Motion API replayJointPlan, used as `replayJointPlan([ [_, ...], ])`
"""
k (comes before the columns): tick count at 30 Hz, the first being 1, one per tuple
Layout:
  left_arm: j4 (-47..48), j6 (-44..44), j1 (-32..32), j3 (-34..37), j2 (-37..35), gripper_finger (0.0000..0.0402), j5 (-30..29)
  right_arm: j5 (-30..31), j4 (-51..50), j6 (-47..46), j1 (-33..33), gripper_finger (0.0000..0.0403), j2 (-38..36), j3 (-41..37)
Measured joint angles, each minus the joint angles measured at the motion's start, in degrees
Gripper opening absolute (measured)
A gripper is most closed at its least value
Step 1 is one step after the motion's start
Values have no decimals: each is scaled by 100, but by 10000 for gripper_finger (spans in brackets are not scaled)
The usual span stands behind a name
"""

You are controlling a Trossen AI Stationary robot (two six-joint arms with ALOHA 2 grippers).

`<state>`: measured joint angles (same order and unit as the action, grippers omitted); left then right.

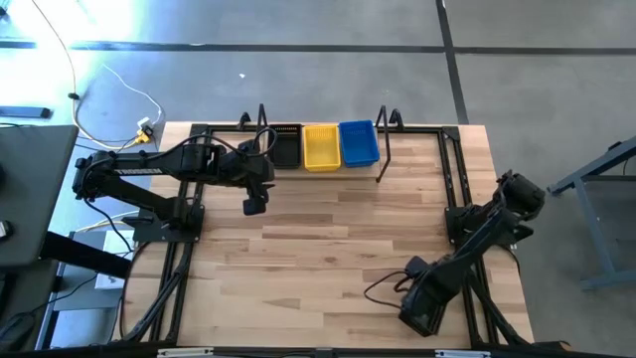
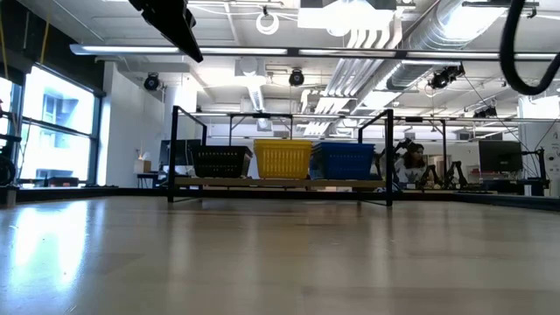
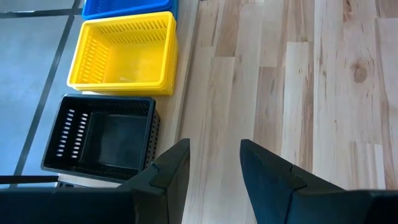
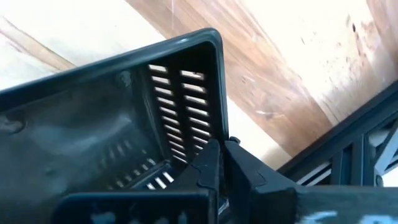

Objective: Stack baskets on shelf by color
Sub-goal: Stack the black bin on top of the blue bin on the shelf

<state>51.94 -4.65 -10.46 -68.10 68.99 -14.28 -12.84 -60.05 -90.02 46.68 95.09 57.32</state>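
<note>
The shelf's black basket [image 1: 286,147] is on my left gripper's side. My right gripper should pass its black basket to my left gripper over the table's middle [image 1: 323,234].
The shelf [image 2: 280,183] stands at the table's far edge with a black basket [image 1: 286,146], a yellow basket [image 1: 321,145] and a blue basket [image 1: 359,142] side by side on its board. My left gripper [image 3: 214,174] hovers open over bare wood just in front of the black one, nothing between its fingers. Near the table's near right corner my right gripper [image 4: 222,155] points down, shut on another black basket [image 4: 112,124]. In the high view the right wrist [image 1: 417,310] hides most of that basket. My right gripper pinches a slotted wall of the black basket at its rim [image 4: 219,134], near a corner, one finger inside the basket and one outside. The fingers come from above, pointing steeply down. I cannot tell whether the basket rests on the table or is lifted.
The black tabletop frame's rails [image 1: 452,189] run along the table's sides, one [image 4: 348,155] right beside the held basket. A black cable [image 1: 383,288] loops in the air above the wood from the right arm. Bare wood [image 1: 338,239] spans the table's middle. A person [image 2: 411,162] sits far behind the shelf.
</note>
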Motion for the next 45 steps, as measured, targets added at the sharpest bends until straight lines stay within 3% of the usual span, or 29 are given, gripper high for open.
replayJointPlan([
  [11, 2, -2, -2, 0, 0, 130, 0, -43, 330, -38, -59, 15, -155, 0],
  [18, 2, -2, 1, 0, 0, 130, 13, 526, 309, -515, -57, 53, -638, 2],
  [31, 4, -4, -2, 0, 0, 130, 9, 348, 836, -404, -68, 116, -656, -415],
  [35, 0, -4, 0, 0, 2, 130, 13, 248, 1088, -411, -100, 98, -654, -594],
  [40, -174, -2, 3, 0, 0, 130, 153, 229, 1124, -402, -314, 15, -657, -638],
  [45, -434, 0, 3, 0, 0, 130, 778, 258, 1186, -448, -680, 7, -813, -632],
])
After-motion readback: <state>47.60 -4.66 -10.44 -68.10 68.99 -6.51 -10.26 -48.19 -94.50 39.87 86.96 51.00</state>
